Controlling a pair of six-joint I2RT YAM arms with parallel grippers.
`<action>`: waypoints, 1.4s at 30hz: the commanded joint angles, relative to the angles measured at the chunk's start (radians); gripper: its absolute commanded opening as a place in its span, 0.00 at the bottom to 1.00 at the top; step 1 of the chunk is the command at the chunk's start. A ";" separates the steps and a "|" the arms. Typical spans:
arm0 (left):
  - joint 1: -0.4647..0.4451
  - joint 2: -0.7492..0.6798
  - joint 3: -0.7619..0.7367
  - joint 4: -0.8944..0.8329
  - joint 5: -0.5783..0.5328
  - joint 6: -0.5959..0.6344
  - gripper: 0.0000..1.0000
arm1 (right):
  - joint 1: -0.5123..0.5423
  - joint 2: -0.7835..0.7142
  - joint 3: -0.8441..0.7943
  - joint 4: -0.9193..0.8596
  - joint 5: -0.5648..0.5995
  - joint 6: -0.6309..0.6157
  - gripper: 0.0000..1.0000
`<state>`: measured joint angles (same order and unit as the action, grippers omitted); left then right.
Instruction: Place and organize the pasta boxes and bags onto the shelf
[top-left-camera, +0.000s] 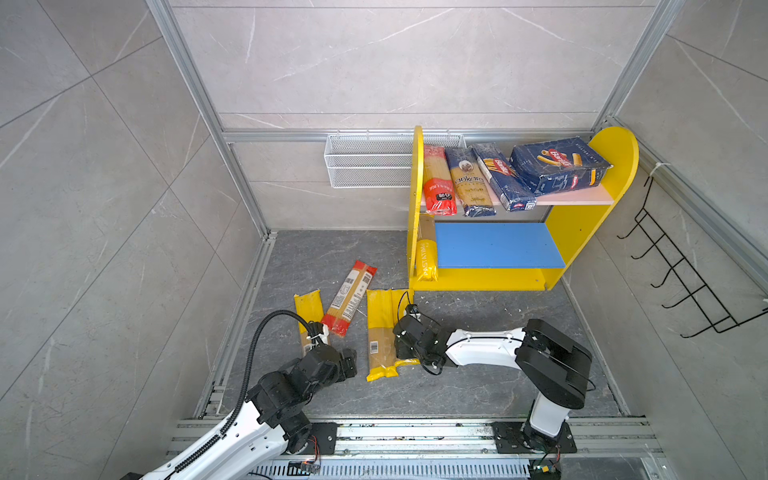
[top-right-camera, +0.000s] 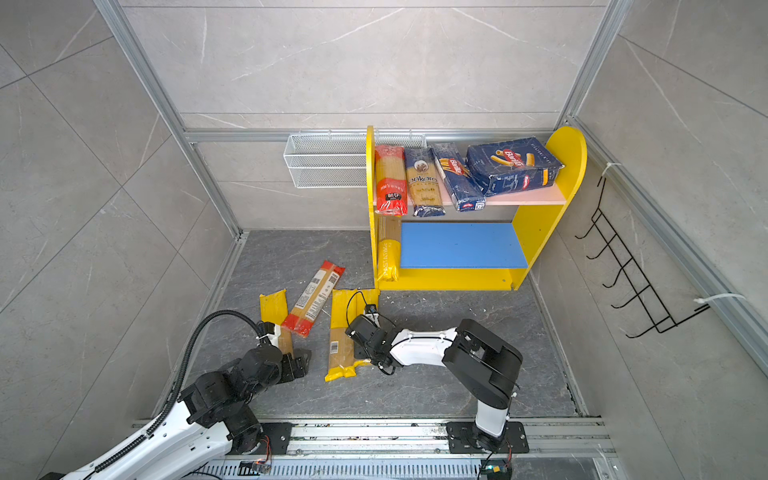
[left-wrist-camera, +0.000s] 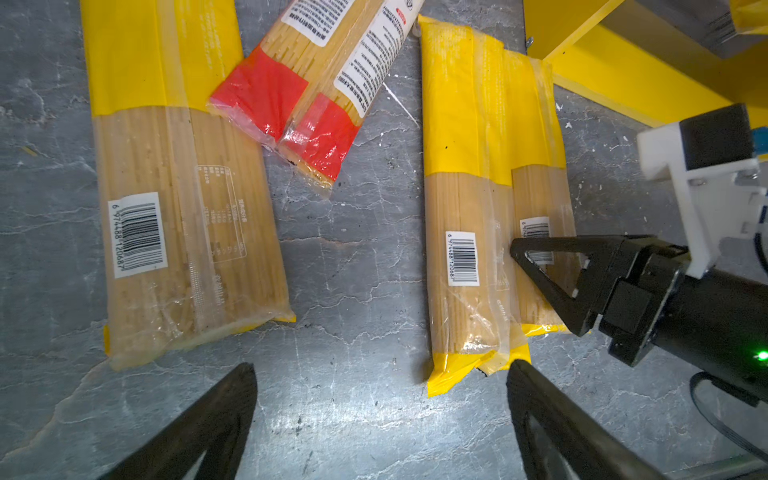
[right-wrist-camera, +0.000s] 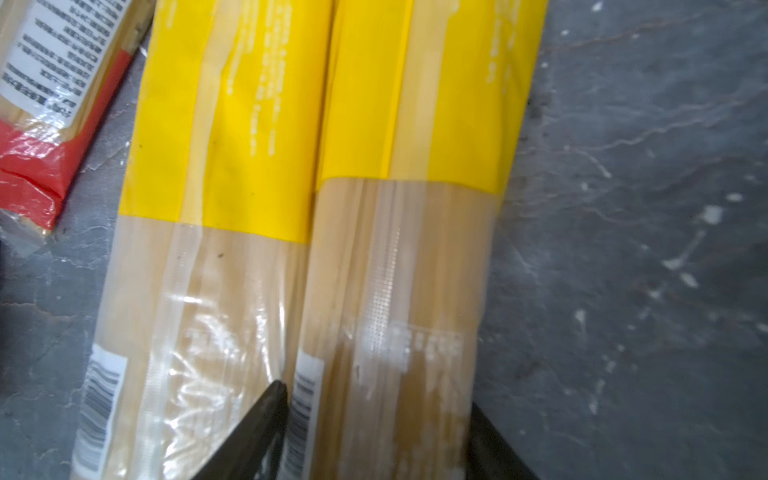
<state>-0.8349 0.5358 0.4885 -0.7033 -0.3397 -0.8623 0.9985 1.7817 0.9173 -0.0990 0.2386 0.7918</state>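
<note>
The yellow bag in my right gripper lies tight (top-left-camera: 391, 308) against its neighbour. I should separate the two and take a new grip on the bag's lower half (right-wrist-camera: 384, 392) before I lift.
The shelf (top-left-camera: 615, 158) stands at the back right. Its pink upper board carries a red-ended bag (top-left-camera: 436, 180), the blue "ankara" bag (top-left-camera: 469, 183) and both pasta boxes, one narrow (top-left-camera: 500, 176) and one wide (top-left-camera: 557, 166). A PASTATIME bag (top-left-camera: 427, 253) lies at the left end of the blue lower board (top-left-camera: 498, 245). On the floor lie one yellow bag (left-wrist-camera: 166, 166), a red-ended bag (left-wrist-camera: 311, 83) and two yellow bags side by side. My right gripper (right-wrist-camera: 376, 399) is shut on the right-hand one (right-wrist-camera: 415, 249), beside its neighbour (right-wrist-camera: 216, 249). My left gripper (left-wrist-camera: 381, 368) is open above bare floor.
A white wire basket (top-left-camera: 365, 162) hangs on the back wall left of the shelf. A black wire hook rack (top-left-camera: 681, 282) hangs on the right wall. Aluminium rails (top-left-camera: 415, 432) edge the front. Pale crumbs dot the dark stone floor (top-left-camera: 478, 316).
</note>
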 joint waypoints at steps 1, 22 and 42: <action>0.007 0.003 0.047 0.001 -0.025 0.029 0.96 | -0.001 0.036 -0.135 -0.285 -0.016 0.039 0.57; 0.008 0.004 0.082 -0.043 -0.021 0.046 0.94 | 0.053 0.060 -0.099 -0.304 0.083 0.063 0.83; 0.008 -0.123 0.061 -0.127 -0.032 0.019 0.93 | 0.166 0.250 -0.086 -0.234 0.147 0.153 0.85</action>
<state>-0.8349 0.4168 0.5282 -0.8242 -0.3492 -0.8387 1.1423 1.8507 0.9234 -0.1917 0.5728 0.9012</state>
